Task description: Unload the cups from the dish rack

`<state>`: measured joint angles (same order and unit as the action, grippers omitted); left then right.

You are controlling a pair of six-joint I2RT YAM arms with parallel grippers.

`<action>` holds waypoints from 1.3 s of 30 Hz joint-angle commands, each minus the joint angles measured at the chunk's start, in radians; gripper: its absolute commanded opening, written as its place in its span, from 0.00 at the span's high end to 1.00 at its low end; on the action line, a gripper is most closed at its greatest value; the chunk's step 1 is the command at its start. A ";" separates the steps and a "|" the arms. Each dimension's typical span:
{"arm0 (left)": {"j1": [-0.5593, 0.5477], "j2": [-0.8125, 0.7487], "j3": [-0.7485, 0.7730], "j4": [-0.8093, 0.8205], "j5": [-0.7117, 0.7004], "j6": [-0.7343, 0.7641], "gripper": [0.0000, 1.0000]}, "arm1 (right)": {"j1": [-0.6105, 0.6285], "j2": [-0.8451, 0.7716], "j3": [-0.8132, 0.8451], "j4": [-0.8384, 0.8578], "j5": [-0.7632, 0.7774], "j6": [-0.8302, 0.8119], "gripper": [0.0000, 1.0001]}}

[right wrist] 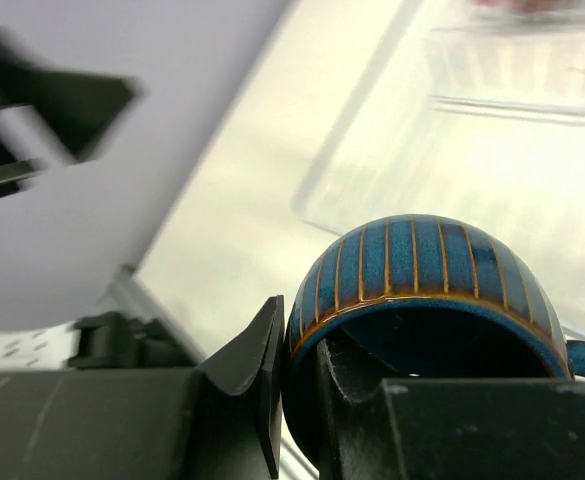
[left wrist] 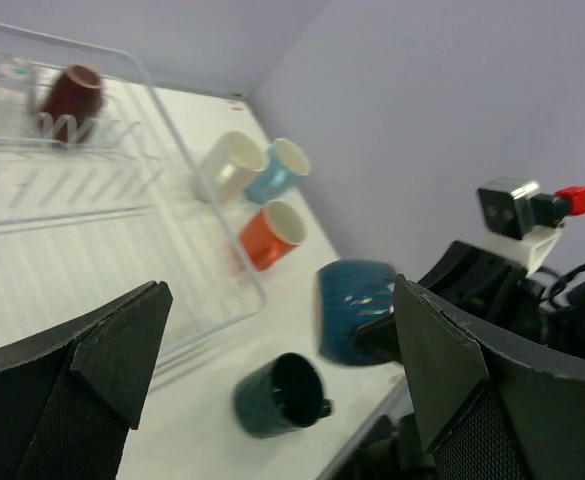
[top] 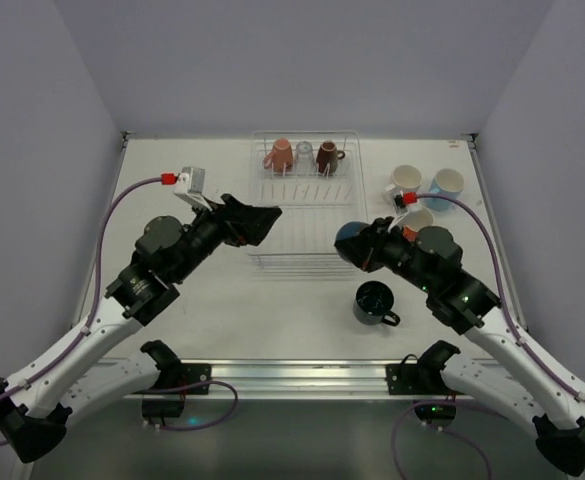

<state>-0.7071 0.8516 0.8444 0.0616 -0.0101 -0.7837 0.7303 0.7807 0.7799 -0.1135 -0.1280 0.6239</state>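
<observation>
I should next carry the navy cup by its rim with my right gripper into the open space (left wrist: 294,312) between the orange and green cups (left wrist: 273,236) until the navy cup's base rests.
The white wire dish rack (top: 305,235) stands at the back middle. In it are a salmon pink cup (top: 280,156), a clear glass (top: 304,158) and a dark brown cup (top: 327,156). My right gripper (top: 364,247) is shut on the rim of a navy striped cup (top: 350,242), one finger inside and one outside, over the rack's right front corner; the cup fills the lower right of the right wrist view (right wrist: 422,270). My left gripper (top: 262,222) is open and empty above the rack's left front. On the table are a dark green cup (top: 375,302), a cream-white cup (top: 405,181), a light blue cup (top: 447,184) and an orange cup (top: 418,218).
The left wrist view shows the rack rim (left wrist: 177,150), the brown cup (left wrist: 72,98), the cream (left wrist: 230,165), light blue (left wrist: 277,170) and orange (left wrist: 270,235) cups, the green cup (left wrist: 277,395) and the navy cup (left wrist: 357,310). Grey walls enclose the table.
</observation>
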 commanded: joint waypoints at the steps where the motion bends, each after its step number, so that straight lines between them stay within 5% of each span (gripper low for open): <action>1: 0.006 -0.045 0.070 -0.310 -0.125 0.236 0.00 | -0.136 -0.067 0.044 -0.262 0.109 -0.036 1.00; 6: 0.006 -0.066 0.091 -0.499 -0.166 0.379 0.00 | -0.290 -0.032 0.048 -0.469 0.307 -0.064 1.00; 14: 0.006 -0.106 0.009 -0.530 -0.274 0.480 0.00 | -0.488 0.043 -0.051 -0.419 0.347 -0.033 1.00; 24: 0.006 -0.138 -0.070 -0.476 -0.192 0.497 0.00 | -0.693 0.215 -0.140 -0.261 0.173 0.016 1.00; 34: 0.006 -0.122 -0.074 -0.470 -0.177 0.501 0.00 | -0.724 0.416 -0.154 -0.153 0.044 0.016 1.00; 39: 0.005 -0.079 -0.061 -0.470 -0.180 0.500 0.00 | -0.726 0.428 -0.156 -0.150 0.042 0.020 0.74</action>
<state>-0.7071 0.7525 0.7708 -0.4267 -0.2131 -0.3202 0.0074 1.2217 0.6209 -0.3378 -0.0521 0.6380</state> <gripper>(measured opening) 0.997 0.200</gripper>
